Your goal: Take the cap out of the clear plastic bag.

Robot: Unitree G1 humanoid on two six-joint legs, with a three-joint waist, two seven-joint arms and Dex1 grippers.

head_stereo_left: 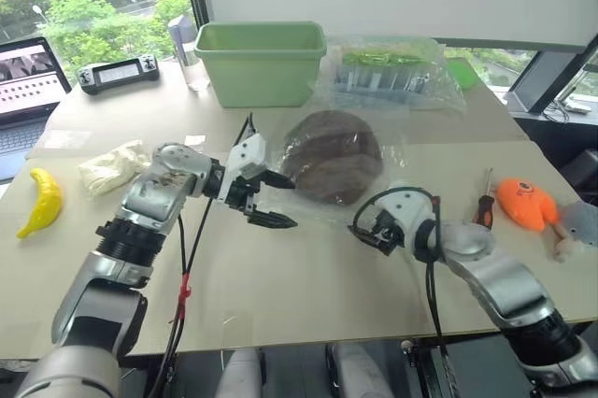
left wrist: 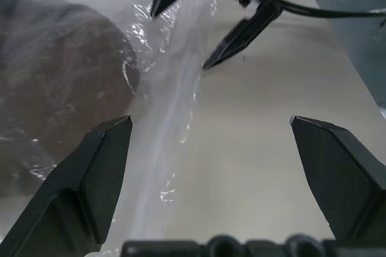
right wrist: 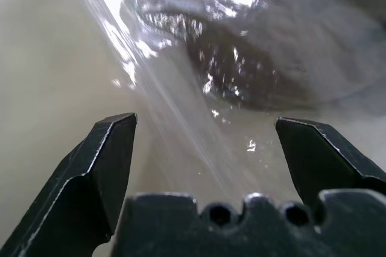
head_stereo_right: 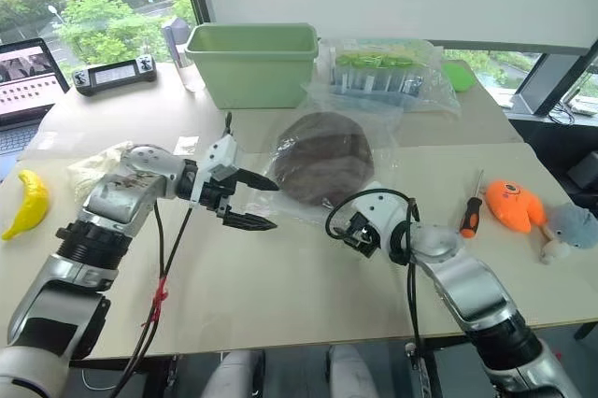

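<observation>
My right gripper should lift the top film while my left gripper backs off, as the bag's near edge lies flat, before it reaches in under the film.
The dark brown cap lies domed inside the clear plastic bag in the middle of the table. My left gripper is open just left of the bag's near-left corner, pointing right. In the left wrist view, the bag's flat edge runs up between its fingers, with the cap to one side. My right gripper is open at the bag's near-right edge, pointing at the left one. The film lies between its fingers, with the cap just beyond.
A green bin and a clear bag of green and blue things stand behind. An off-white cloth and a banana lie left. A screwdriver and an orange toy lie right. A laptop sits far left.
</observation>
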